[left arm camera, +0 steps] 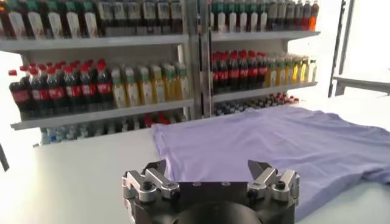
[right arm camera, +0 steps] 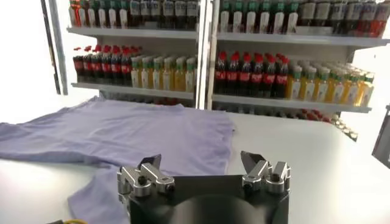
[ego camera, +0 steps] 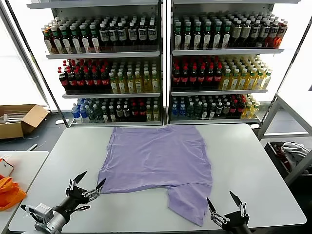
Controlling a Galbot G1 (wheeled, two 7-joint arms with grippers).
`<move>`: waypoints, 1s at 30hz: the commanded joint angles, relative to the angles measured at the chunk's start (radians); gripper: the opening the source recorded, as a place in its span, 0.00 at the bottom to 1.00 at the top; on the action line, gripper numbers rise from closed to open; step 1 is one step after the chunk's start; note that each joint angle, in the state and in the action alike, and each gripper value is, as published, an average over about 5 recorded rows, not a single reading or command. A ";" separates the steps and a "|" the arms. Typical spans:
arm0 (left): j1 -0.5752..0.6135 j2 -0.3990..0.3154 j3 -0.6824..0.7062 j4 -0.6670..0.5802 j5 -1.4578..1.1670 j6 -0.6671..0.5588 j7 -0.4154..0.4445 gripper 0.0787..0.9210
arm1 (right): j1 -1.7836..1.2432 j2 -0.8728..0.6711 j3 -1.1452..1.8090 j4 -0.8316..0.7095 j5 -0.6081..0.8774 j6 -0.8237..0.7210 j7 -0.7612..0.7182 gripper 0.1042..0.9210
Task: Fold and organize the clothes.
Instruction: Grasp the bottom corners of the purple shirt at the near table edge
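The sleeve (ego camera: 190,201) is flat and its front corner is free beside the open fingers, so the robot's right gripper should continue to go toward that sleeve corner (ego camera: 199,222) and close there.
The lavender T-shirt (ego camera: 158,161) lies spread flat on the white table (ego camera: 243,161), plain side up, with one sleeve (ego camera: 189,204) reaching toward the front edge. My left gripper (ego camera: 91,181) hovers open just off the shirt's front left corner, nothing between its fingers. My right gripper (ego camera: 225,201) stands open near the front edge, right of the sleeve. The left wrist view shows the shirt (left arm camera: 286,143) ahead of the open left gripper (left arm camera: 209,165). In the right wrist view the shirt (right arm camera: 122,134) lies beyond the open right gripper (right arm camera: 201,161).
Shelves of bottled drinks (ego camera: 161,63) stand behind the table. A cardboard box (ego camera: 19,119) sits on the floor at left. An orange cloth (ego camera: 9,191) lies on a side table (ego camera: 27,163) at left; a white-and-grey cloth (ego camera: 292,151) is at right.
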 commanded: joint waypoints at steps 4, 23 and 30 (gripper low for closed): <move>-0.035 0.007 0.049 0.047 -0.007 0.126 -0.043 0.88 | -0.005 0.014 -0.163 -0.022 -0.063 -0.066 0.090 0.88; -0.081 -0.027 0.065 0.133 -0.039 0.115 -0.037 0.67 | 0.061 0.035 -0.248 -0.098 -0.101 -0.099 0.176 0.64; -0.037 -0.044 0.066 0.128 -0.013 0.096 -0.025 0.43 | 0.050 0.036 -0.247 -0.088 -0.095 -0.077 0.171 0.40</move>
